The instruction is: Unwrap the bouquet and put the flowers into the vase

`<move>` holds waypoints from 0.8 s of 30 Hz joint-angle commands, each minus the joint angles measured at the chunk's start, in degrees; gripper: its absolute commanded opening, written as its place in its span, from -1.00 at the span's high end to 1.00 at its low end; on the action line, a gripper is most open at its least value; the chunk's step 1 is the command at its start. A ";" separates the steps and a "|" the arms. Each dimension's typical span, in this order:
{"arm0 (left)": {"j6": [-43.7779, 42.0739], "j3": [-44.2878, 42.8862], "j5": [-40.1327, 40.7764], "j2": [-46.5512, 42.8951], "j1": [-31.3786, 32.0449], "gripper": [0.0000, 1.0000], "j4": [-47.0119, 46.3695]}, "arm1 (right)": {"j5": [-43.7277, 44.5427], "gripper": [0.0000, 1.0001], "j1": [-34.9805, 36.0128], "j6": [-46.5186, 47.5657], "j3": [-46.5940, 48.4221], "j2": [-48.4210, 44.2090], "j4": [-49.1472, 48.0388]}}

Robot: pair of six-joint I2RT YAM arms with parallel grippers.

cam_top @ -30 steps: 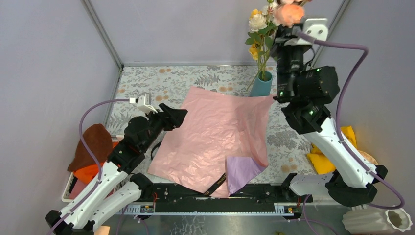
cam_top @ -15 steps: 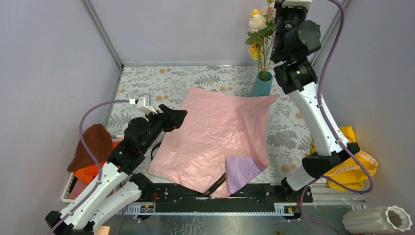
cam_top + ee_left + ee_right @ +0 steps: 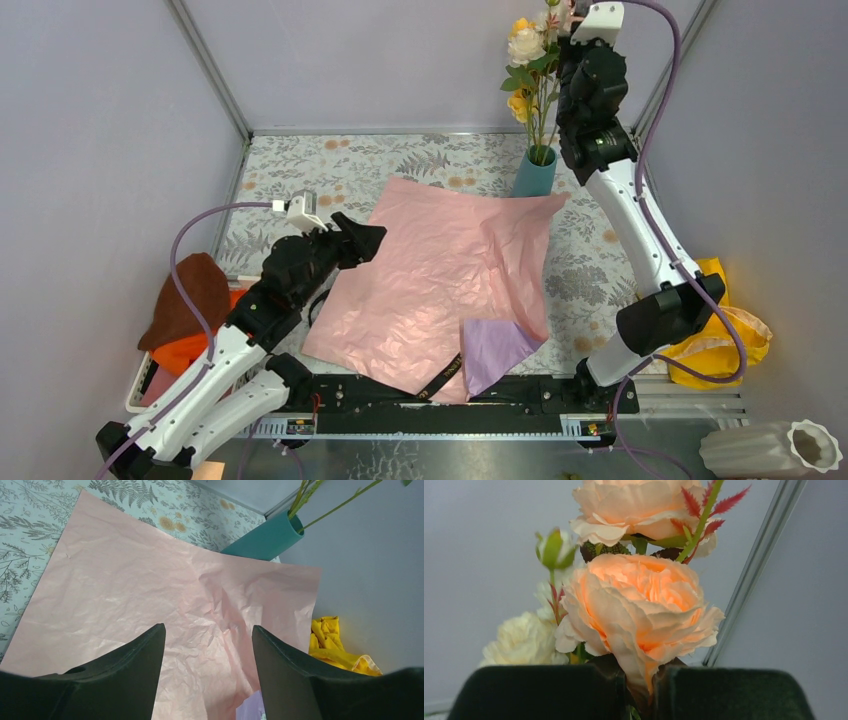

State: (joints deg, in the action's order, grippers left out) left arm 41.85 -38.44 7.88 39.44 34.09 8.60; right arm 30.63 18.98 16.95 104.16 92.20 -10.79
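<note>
My right gripper goes on lowering the rose until the stem rests inside the vase and then lets go, because the peach rose's stem [image 3: 344,505] reaches into the teal vase's opening [image 3: 296,525].
The bouquet's pink paper [image 3: 440,280] lies spread flat on the table, with a lilac sheet [image 3: 495,350] and a black ribbon [image 3: 447,375] at its near edge. The teal vase [image 3: 535,172] stands at the paper's far right corner and holds several flowers [image 3: 528,60]. High above it, my right gripper [image 3: 641,680] is shut on the base of a peach rose [image 3: 644,600], beside a cream bloom [image 3: 524,640]. My left gripper [image 3: 365,237] hovers open over the paper's left edge. Only paper [image 3: 150,590] shows between its fingers, with the vase [image 3: 265,539] beyond.
A yellow cloth [image 3: 715,340] lies at the right edge behind the right arm's base. Brown and orange cloths [image 3: 190,300] sit in a tray on the left. A white ribbed vase [image 3: 775,450] lies at the bottom right. Walls and a metal post [image 3: 655,70] close the back.
The right arm has moved down and back, carrying the peach rose to the top of the flowers above the vase. The left arm has barely moved.
</note>
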 commanded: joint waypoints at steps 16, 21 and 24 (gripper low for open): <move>0.25 3.20 -0.41 1.05 0.10 -0.44 -5.00 | -6.42 1.00 -2.68 -13.62 -21.42 -5.94 -5.81; 0.43 3.45 -0.51 1.39 0.06 -0.46 -4.95 | -5.62 1.00 -2.72 -13.93 -23.60 -6.97 -5.97; 0.52 3.52 -0.54 1.48 0.02 -0.48 -4.91 | -5.22 0.92 -2.76 -13.92 -23.76 -7.24 -5.85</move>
State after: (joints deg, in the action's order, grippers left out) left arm 41.91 -35.51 7.49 40.88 34.09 7.35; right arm 25.28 16.45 4.10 81.25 86.85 -17.08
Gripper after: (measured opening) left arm 0.732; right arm 0.103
